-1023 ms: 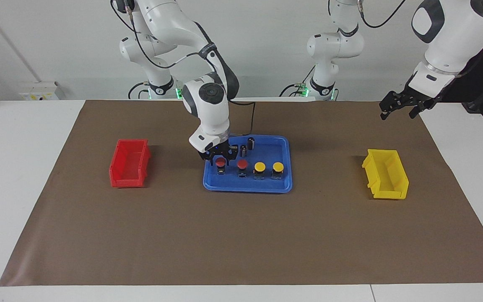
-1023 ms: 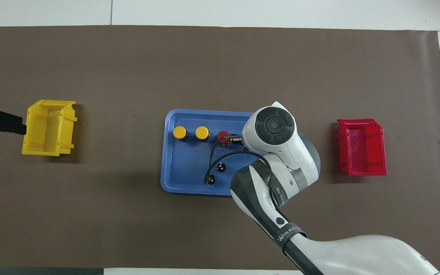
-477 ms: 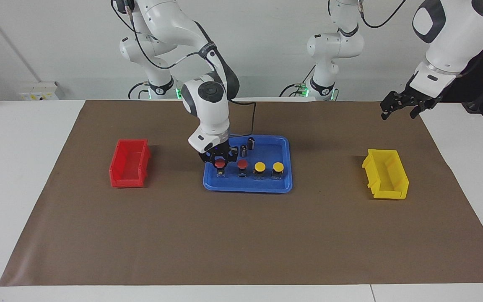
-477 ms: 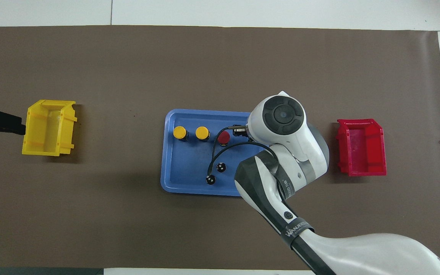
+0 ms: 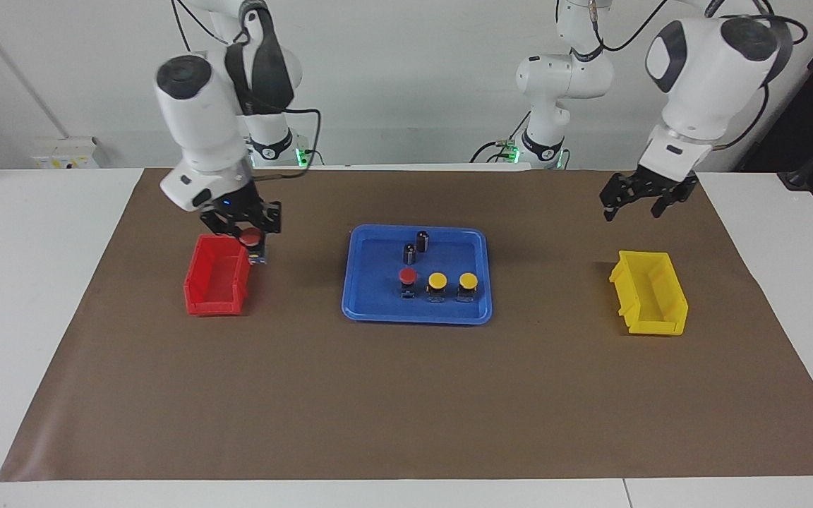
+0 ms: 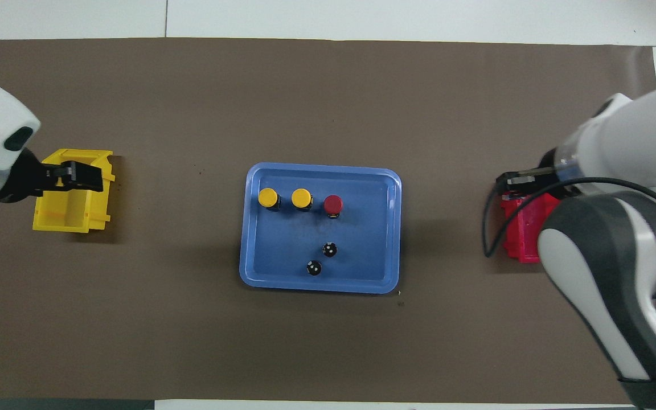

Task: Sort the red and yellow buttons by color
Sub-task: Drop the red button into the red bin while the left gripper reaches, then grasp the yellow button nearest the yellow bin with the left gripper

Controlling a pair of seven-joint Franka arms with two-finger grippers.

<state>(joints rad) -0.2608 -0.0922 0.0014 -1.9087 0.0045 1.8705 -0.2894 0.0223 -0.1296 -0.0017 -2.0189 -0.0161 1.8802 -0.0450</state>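
Note:
The yellow button (image 6: 268,197) is standing with a round cap above a slimmer dark body (image 6: 276,205), so it will end up lying on its side when I let it drop.
My right gripper (image 5: 250,237) is shut on a red button (image 5: 252,236) and holds it in the air over the tray-side edge of the red bin (image 5: 214,276). From above, the right arm hides most of that red bin (image 6: 519,239), and the held button is hidden too. In the blue tray (image 5: 417,315) stand one red button (image 5: 407,275) and two yellow buttons (image 5: 437,281) (image 5: 468,281) in a row. My left gripper (image 5: 631,204) is open and empty, raised over the yellow bin (image 5: 650,293).
Two dark capless cylinders (image 5: 410,252) (image 5: 423,240) stand in the tray, nearer to the robots than the button row. A brown mat (image 5: 406,402) covers the table. The yellow bin (image 6: 72,196) holds nothing that I can see.
The right gripper shut on one red button, lifted it out of the tray and carried it to the red bin. The left gripper swung in over the yellow bin.

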